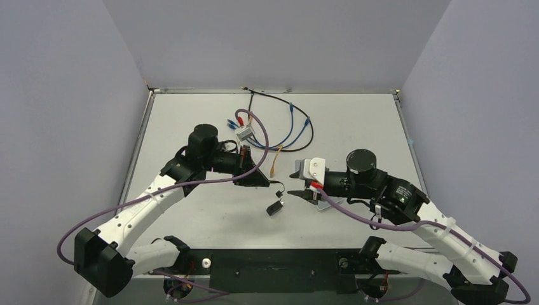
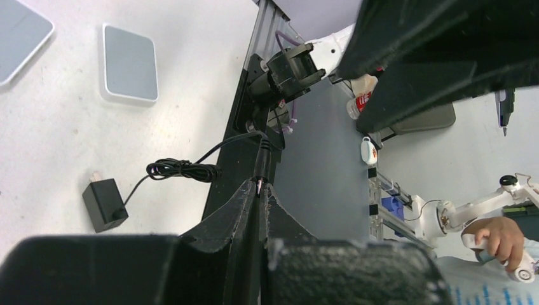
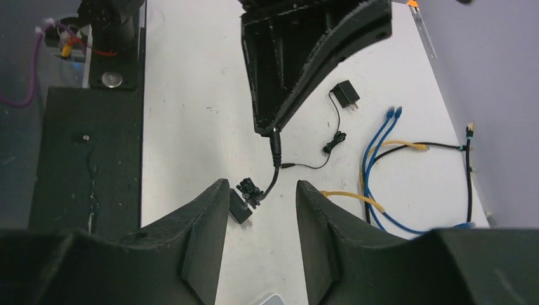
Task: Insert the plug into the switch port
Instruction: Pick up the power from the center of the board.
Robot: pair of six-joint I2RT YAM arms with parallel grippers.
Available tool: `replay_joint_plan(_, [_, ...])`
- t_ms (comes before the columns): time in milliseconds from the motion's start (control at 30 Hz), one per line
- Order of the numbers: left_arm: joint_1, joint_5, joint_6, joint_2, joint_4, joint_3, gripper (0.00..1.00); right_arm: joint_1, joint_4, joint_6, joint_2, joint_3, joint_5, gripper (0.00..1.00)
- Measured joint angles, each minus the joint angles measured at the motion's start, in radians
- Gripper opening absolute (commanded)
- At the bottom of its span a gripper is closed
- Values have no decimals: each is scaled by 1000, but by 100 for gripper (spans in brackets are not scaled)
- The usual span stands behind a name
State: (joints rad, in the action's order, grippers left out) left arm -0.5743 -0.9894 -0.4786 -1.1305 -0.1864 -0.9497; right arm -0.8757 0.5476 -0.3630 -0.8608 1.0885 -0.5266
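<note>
The cable is gathered in a coiled bundle (image 1: 278,194), leaving little slack, so I expect the black adapter (image 1: 274,208) to trail along when I carry the plug away.
My left gripper (image 1: 266,180) is shut on a black barrel plug (image 3: 275,145), whose tip shows between the fingertips in the left wrist view (image 2: 261,185). The plug's cable runs down to a coiled bundle (image 2: 181,169) and a black adapter (image 1: 274,207) on the table. The switch, a flat white box with a pale grey face (image 2: 130,63), lies flat on the table. Only a sliver of it shows below my right gripper (image 3: 272,298), and its port is not visible. My right gripper (image 1: 294,183) is open and empty, facing the left gripper across a short gap.
A second white and grey box (image 2: 18,30) lies beside the switch. Blue, yellow and black cables (image 3: 381,165) and another black adapter (image 3: 347,95) lie toward the far side. The small grey box with a purple cable mid-back is my left arm's wrist camera. The black baseplate (image 1: 273,267) runs along the near edge.
</note>
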Motion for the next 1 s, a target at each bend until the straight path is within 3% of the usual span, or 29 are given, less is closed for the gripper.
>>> replay_joint_plan(400, [8,21,5,-26,-132,1,0,-87,78,-247,-145,34,95,31])
replay_joint_plan(1000, [21,36,4,-45,-164,8,0,-129,52,-282,-250,42,138,24])
